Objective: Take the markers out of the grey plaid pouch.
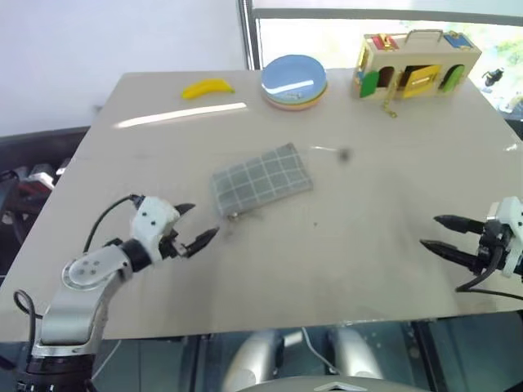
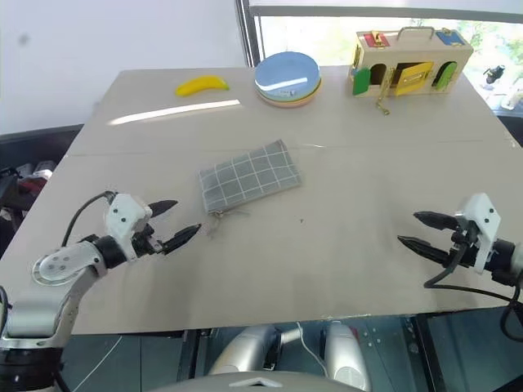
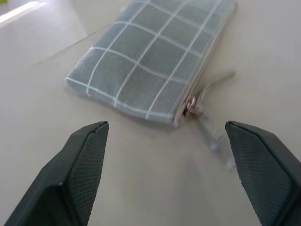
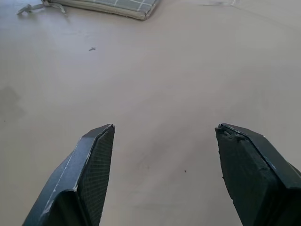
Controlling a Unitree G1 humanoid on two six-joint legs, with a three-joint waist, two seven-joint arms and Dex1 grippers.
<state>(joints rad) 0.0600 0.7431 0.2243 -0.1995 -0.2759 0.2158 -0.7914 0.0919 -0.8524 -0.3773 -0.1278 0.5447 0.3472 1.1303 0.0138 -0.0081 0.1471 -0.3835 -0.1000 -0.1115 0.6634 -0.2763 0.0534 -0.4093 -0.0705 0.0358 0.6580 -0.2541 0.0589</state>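
Next, my left gripper pinches the short end (image 1: 218, 194) beside the closed zipper's pull at the pouch's near corner (image 1: 233, 216) while my right gripper pulls the zipper open.
The grey plaid pouch (image 1: 261, 180) lies flat in the middle of the table, zipped, with its zipper pull (image 3: 207, 89) trailing off the near corner. The markers are hidden. My left gripper (image 1: 196, 224) hovers open just short of the pouch's near left corner, pointing at it, nothing between its fingers (image 3: 84, 160). Over at the table's right edge my right gripper (image 1: 439, 233) stands open and empty, well away from the pouch (image 4: 108, 5).
A yellow banana (image 1: 207, 87) and a stack of round plates (image 1: 293, 81) sit at the far edge. A wooden box with coloured doors (image 1: 415, 64) stands at the far right. The table (image 1: 343, 269) is bare between pouch and right gripper.
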